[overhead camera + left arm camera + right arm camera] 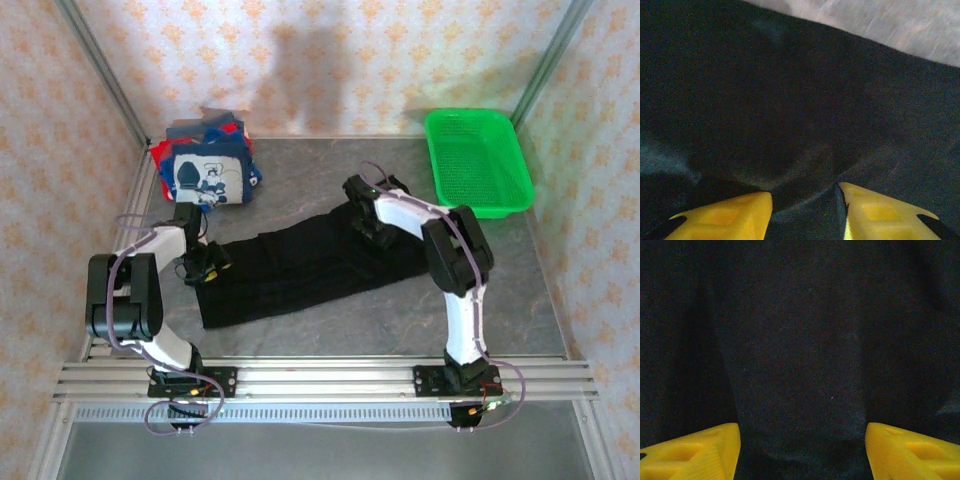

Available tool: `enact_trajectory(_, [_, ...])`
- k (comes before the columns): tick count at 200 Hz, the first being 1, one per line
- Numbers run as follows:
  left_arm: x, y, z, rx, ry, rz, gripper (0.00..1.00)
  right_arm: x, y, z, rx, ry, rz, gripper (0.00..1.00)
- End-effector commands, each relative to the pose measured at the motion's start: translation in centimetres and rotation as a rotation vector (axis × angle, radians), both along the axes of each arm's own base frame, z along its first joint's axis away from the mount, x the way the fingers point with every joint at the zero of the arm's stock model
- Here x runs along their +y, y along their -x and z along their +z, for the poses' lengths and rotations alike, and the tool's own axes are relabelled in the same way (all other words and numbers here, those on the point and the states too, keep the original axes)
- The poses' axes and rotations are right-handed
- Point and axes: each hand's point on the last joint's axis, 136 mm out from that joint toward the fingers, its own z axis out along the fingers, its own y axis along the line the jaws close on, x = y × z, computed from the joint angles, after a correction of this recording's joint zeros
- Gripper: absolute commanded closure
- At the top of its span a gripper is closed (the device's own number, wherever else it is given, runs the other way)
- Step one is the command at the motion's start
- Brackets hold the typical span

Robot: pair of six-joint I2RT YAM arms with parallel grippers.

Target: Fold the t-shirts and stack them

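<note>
The black t-shirt (300, 262) lies crosswise between my grippers, so my right gripper should swing the t-shirt's end toward the back wall, then take the t-shirt's near-end corner.
A large black t-shirt (300, 268) lies folded into a long strip across the middle of the table. My left gripper (206, 264) sits at the strip's left end. Its yellow fingers (740, 215) are at a puckered fold of the black cloth (800, 125), and my left gripper (805, 200) is part open. My right gripper (366, 226) is down on the strip's far right corner. A raised ridge of the black cloth (800, 350) spans the whole gap between its fingertips (700, 452), so my right gripper (802, 440) grips it. A navy t-shirt with a white print (208, 176) tops a folded stack at the back left.
A bright green mesh basket (478, 160) stands at the back right. The folded stack shows red and blue edges (160, 155) under the navy shirt. Metal rails (320, 378) run along the near edge, and papered walls close in the back and sides.
</note>
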Motion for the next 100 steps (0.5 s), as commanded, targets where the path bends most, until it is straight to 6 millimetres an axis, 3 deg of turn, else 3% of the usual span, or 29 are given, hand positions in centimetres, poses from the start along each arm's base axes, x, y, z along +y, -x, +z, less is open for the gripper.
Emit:
enact_trajectory(1, [-1.3, 5.4, -2.5, 0.181, 0.074, 0.077, 0.58, -0.3, -2.3, -2.2, 0.046, 0.090, 0.016, 0.32])
enact_trajectory(52, [-3.8, 7.5, -3.3, 0.217, 0.203, 0.166, 0.58, 2.3, -10.6, -3.2, -0.032, 0.059, 0.048, 0.31])
enact_trajectory(100, [-7.7, 8.7, -3.6, 0.235, 0.263, 0.211, 0.56, 4.6, -17.3, -0.4, -0.239, 0.012, 0.153, 0.31])
